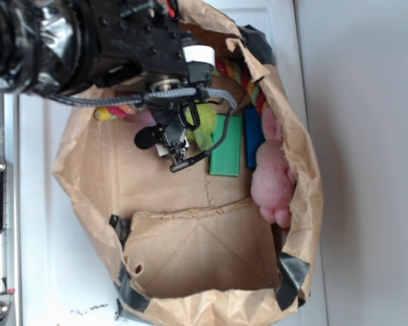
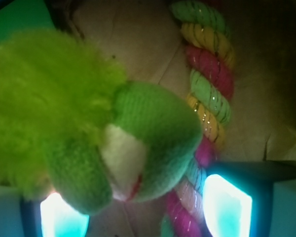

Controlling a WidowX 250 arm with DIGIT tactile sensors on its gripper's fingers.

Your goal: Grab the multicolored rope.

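The thick multicolored rope (image 1: 227,67) keeps a smooth bend (image 1: 257,94) along the side of the bag, so it will stay in a wide curve when I pick it up.
The multicolored rope (image 1: 249,83) lies along the back of the paper bag, and its other end (image 1: 115,112) pokes out from under the arm. In the wrist view the rope (image 2: 209,94) runs from the top down between my fingers, close to the right fingertip (image 2: 227,207). My gripper (image 1: 183,136) is lowered into the bag over it and stands open. A fuzzy lime-green plush toy (image 2: 54,98) lies beside the rope, and its head also sits between the fingers of the gripper (image 2: 145,215). The rope's middle is hidden by the arm in the exterior view.
The brown paper bag (image 1: 306,170) has upright crumpled walls all round. Inside it lie a pink bunny (image 1: 272,180) at the right wall, a green block (image 1: 226,146), a blue block (image 1: 253,136) and the lime plush (image 1: 202,125). The bag stands on a white surface (image 1: 34,224).
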